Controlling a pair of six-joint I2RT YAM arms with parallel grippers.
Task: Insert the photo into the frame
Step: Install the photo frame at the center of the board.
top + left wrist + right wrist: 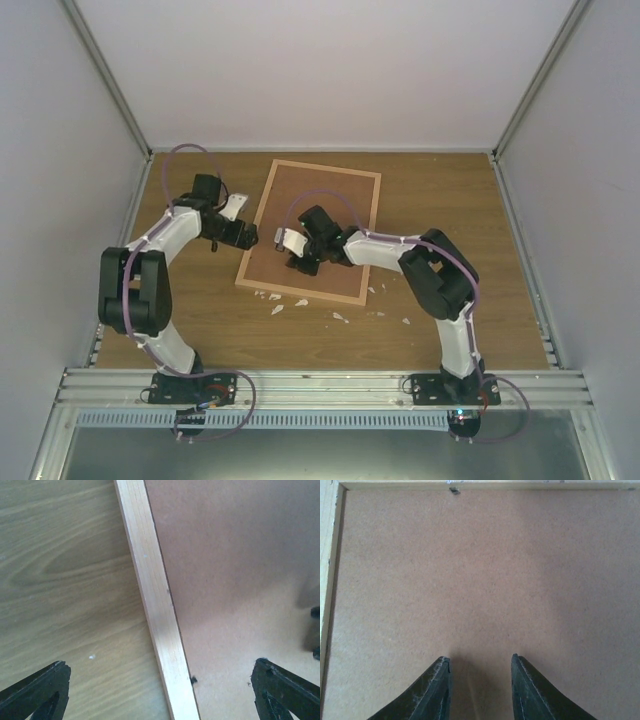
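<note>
The frame lies at an angle with its far bar (327, 169) near the back wall, so next my right gripper leaves the board and draws the frame's far corner (376, 177) closer.
The frame (330, 167), thin light wood rails, lies flat in the middle of the table with a plain brown backing board (330, 205) filling it. The photo is hidden. My left gripper (268, 238) is at the frame's left rail (160, 610). It is open wide, one finger (45, 690) over the table and the other over the board (240, 580). My right gripper (300, 265) hangs low over the board (485, 570) near the frame's near-left part. It (481, 659) is open, with only bare board between its tips. A small black tab (454, 490) sits at the rail.
Small white scraps (277, 309) (340, 317) lie on the wooden table (440, 220) in front of the frame's near edge. White walls close in the left, right and far sides. A metal rail (320, 385) carrying both arm bases runs along the near edge.
</note>
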